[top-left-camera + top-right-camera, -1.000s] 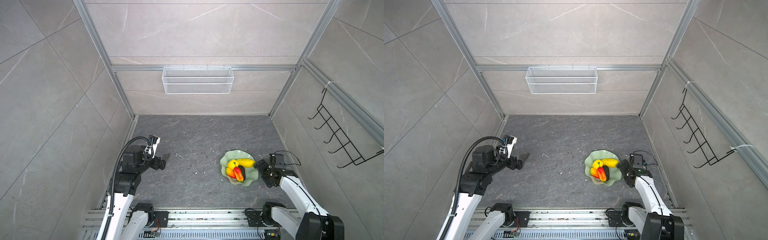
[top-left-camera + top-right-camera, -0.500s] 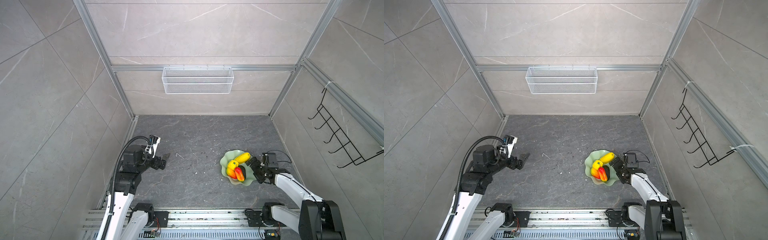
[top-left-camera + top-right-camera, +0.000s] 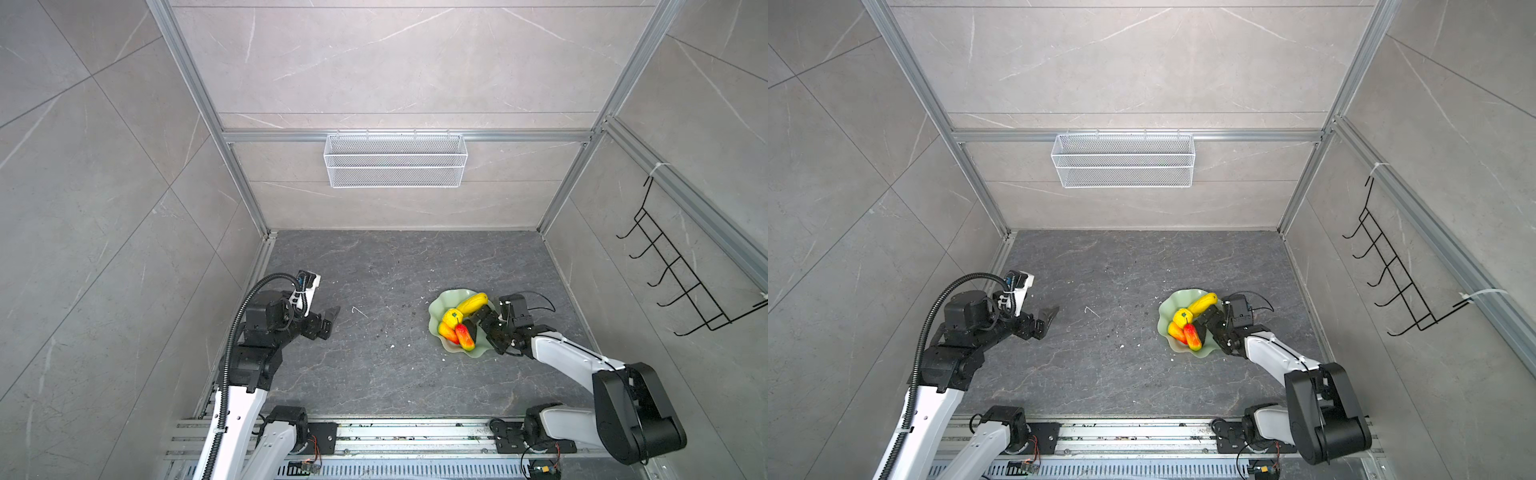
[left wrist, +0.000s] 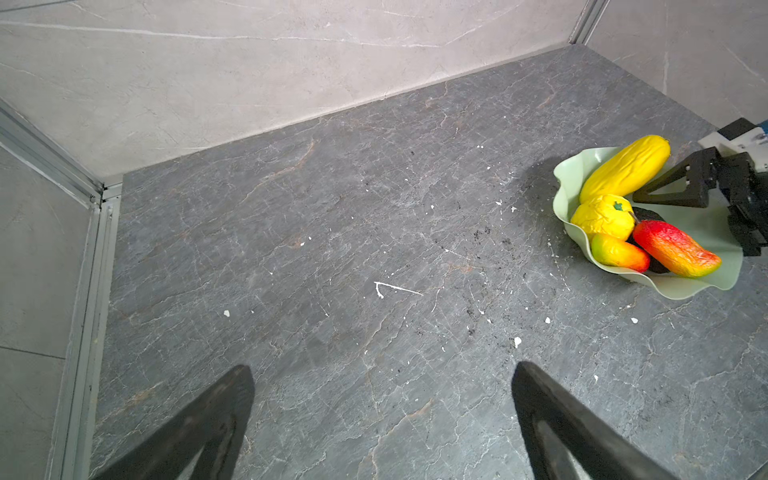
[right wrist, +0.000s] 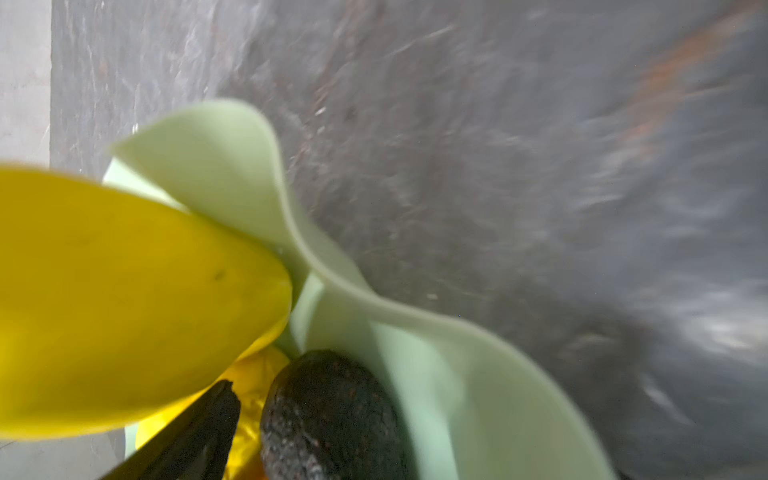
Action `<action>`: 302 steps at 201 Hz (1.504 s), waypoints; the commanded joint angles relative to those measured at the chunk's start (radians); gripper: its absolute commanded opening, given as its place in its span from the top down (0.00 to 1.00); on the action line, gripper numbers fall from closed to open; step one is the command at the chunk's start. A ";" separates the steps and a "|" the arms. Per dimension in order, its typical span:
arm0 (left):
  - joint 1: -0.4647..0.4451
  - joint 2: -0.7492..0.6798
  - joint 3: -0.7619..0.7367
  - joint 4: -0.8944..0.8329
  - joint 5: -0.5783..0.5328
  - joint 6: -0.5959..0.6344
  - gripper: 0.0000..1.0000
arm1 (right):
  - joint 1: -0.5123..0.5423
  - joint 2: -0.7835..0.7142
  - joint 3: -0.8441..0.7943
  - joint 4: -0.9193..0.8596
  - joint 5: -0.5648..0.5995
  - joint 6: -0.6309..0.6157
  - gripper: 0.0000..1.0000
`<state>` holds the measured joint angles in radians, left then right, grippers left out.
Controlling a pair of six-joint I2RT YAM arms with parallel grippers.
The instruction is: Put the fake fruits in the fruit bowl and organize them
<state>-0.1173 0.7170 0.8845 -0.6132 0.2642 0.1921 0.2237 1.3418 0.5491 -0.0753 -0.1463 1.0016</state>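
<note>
My right gripper's finger is beside where the long yellow oval juts over the fruit bowl's rim (image 4: 657,147), so next I back out and leave the oval lying inside.
The pale green fruit bowl (image 3: 439,305) (image 3: 1165,309) (image 4: 706,286) (image 5: 232,166) sits on the dark floor at the right. In it lie a long yellow oval (image 3: 471,304) (image 4: 627,170) (image 5: 124,299), a bumpy yellow citrus (image 3: 452,318) (image 4: 604,216), two red-orange mango-like ovals (image 3: 464,336) (image 4: 617,251) and a dark oval (image 5: 328,415). My right gripper (image 3: 483,326) (image 3: 1209,326) reaches into the bowl from its right side, open. One of its fingers (image 5: 199,436) shows between the long yellow oval and the dark oval; the other is out of frame. My left gripper (image 3: 330,316) (image 4: 382,372) hangs open over bare floor at the left.
A white wire mesh basket (image 3: 395,160) hangs on the back wall. A black hook rack (image 3: 673,282) is fixed to the right wall. White specks (image 4: 395,287) dot the floor between the arms. An aluminium rail (image 3: 374,434) runs along the front edge.
My right gripper has moved left from the bowl's right rim into the bowl. The long yellow oval has swung from lying across to slanting, its far end up over the rim. The left arm stayed still.
</note>
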 commanded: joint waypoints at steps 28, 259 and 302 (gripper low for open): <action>0.005 -0.014 0.031 0.013 -0.003 0.004 0.00 | 0.105 0.125 0.095 0.039 0.041 0.027 0.00; 0.004 0.271 0.011 0.301 -0.314 -0.345 0.00 | -0.175 -0.166 -0.069 0.493 0.338 -0.942 0.00; 0.004 0.317 -0.355 0.794 -0.552 -0.310 0.00 | -0.175 -0.170 -0.140 0.564 0.307 -0.921 0.00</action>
<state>-0.1173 1.0225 0.6697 -0.1474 -0.0803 -0.0994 0.0490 1.1748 0.4271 0.3298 0.1696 0.1097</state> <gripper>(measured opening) 0.999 0.997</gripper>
